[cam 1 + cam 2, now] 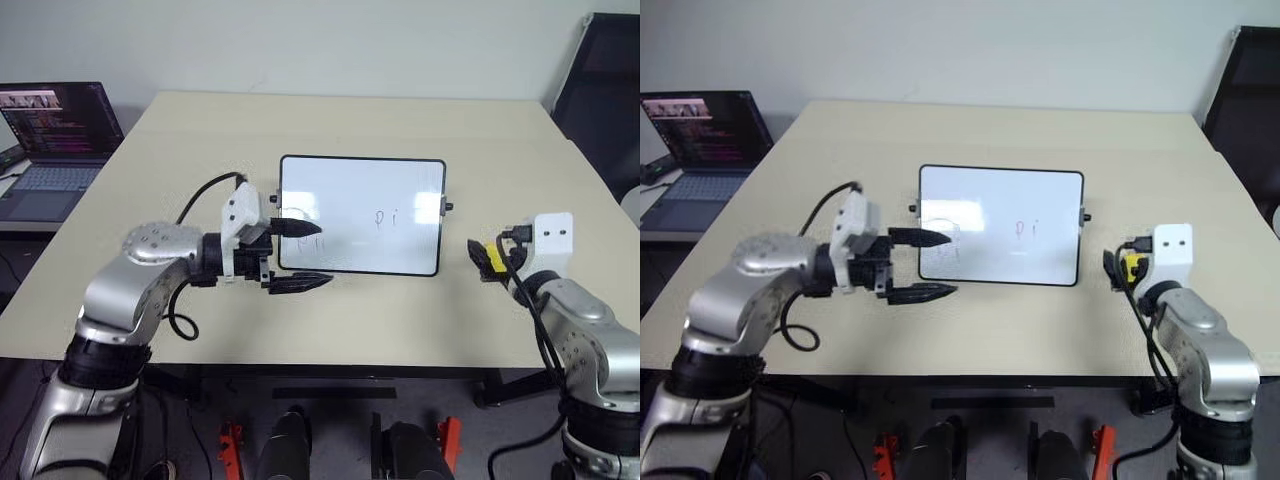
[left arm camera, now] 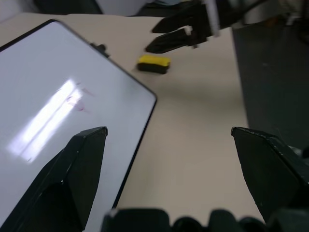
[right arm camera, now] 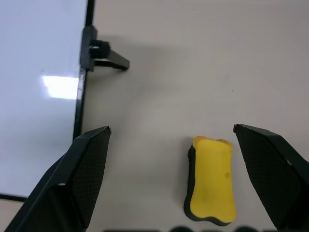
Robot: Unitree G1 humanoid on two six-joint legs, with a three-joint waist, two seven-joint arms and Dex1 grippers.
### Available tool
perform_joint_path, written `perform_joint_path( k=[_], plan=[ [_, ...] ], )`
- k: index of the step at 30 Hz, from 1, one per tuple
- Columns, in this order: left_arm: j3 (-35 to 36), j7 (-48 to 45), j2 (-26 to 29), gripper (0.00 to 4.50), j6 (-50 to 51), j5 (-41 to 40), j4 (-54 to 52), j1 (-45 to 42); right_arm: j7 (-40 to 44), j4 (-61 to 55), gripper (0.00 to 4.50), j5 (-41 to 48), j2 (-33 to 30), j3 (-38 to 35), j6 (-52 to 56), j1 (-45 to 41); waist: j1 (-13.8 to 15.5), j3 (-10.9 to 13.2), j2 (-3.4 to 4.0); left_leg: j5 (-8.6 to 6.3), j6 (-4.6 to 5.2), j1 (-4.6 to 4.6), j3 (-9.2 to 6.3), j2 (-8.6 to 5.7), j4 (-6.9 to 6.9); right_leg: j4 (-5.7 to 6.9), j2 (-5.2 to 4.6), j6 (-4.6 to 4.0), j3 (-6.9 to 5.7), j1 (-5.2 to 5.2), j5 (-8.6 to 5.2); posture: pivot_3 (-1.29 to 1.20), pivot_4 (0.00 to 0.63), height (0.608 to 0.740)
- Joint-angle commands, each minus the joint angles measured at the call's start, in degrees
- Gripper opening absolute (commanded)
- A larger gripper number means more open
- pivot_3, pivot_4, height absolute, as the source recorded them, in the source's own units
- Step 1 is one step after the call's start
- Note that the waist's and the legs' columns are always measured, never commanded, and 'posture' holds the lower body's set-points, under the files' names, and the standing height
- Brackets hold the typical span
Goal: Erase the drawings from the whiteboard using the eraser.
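The yellow eraser's long sides (image 3: 192,180) face my right gripper's open fingers. I should keep lowering toward the eraser's middle (image 3: 213,181) until the fingers can close across it.
The whiteboard (image 1: 362,200) is propped up at a slant in the middle of the table. A reddish scribble (image 1: 385,217) sits near the board's centre, and a grey scribble (image 1: 310,241) is close to its left edge. My left gripper (image 1: 312,255) points right, open, one finger over the board's left edge and the other just in front of the board. The yellow eraser (image 3: 211,180) lies on the table to the right of the board. My right gripper (image 3: 171,130) hovers over it, open, fingers either side and apart from it. The left wrist view shows the eraser (image 2: 153,64) under the right gripper (image 2: 181,31).
An open laptop (image 1: 55,140) stands on a side table at the far left. A black chair (image 1: 605,90) is at the back right. The table's front edge (image 1: 330,362) runs just below both arms.
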Motion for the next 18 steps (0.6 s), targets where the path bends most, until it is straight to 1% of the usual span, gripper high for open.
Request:
perform_joint_path(
  k=[1, 5, 7, 18],
  plan=[
    [-2.86, -6.11, -0.65, 4.50, -1.10, 0.60, 3.56, -5.86, -0.25, 3.02, 4.47, 0.41, -0.05, -2.64, 0.50, -2.03, -0.12, 0.00, 0.00, 0.00, 0.00, -0.01, -0.02, 0.00, 0.00, 0.01, 0.00, 0.01, -0.02, 0.00, -0.01, 0.00, 0.150, 0.740],
    [-4.09, -8.95, -2.72, 4.50, -2.87, 1.94, 8.47, -11.14, 0.66, 7.80, 4.47, -0.44, -0.23, -2.63, -1.88, -2.99, -0.54, 0.01, 0.01, 0.01, 0.01, -0.01, 0.00, 0.00, 0.03, 0.03, 0.01, 0.04, 0.00, 0.00, 0.00, 0.00, 0.150, 0.740],
    [-4.42, -9.87, -3.24, 4.50, -3.36, 2.57, 9.43, -12.20, 1.14, 10.56, 4.47, -0.75, 0.06, -2.33, -3.44, -3.53, -0.68, 0.01, 0.00, 0.01, 0.02, -0.01, 0.01, 0.00, 0.04, 0.04, 0.01, 0.05, 0.01, 0.00, 0.01, 0.00, 0.150, 0.740],
    [-4.24, -11.52, -2.86, 4.50, -5.60, 4.74, 10.73, -11.55, 1.71, 23.94, 4.47, -3.92, 0.65, -0.03, -12.98, -7.90, -1.16, 0.05, 0.06, 0.02, 0.03, 0.01, 0.03, 0.04, 0.06, 0.12, 0.08, 0.08, 0.07, -0.01, 0.03, 0.00, 0.150, 0.740]
  ],
)
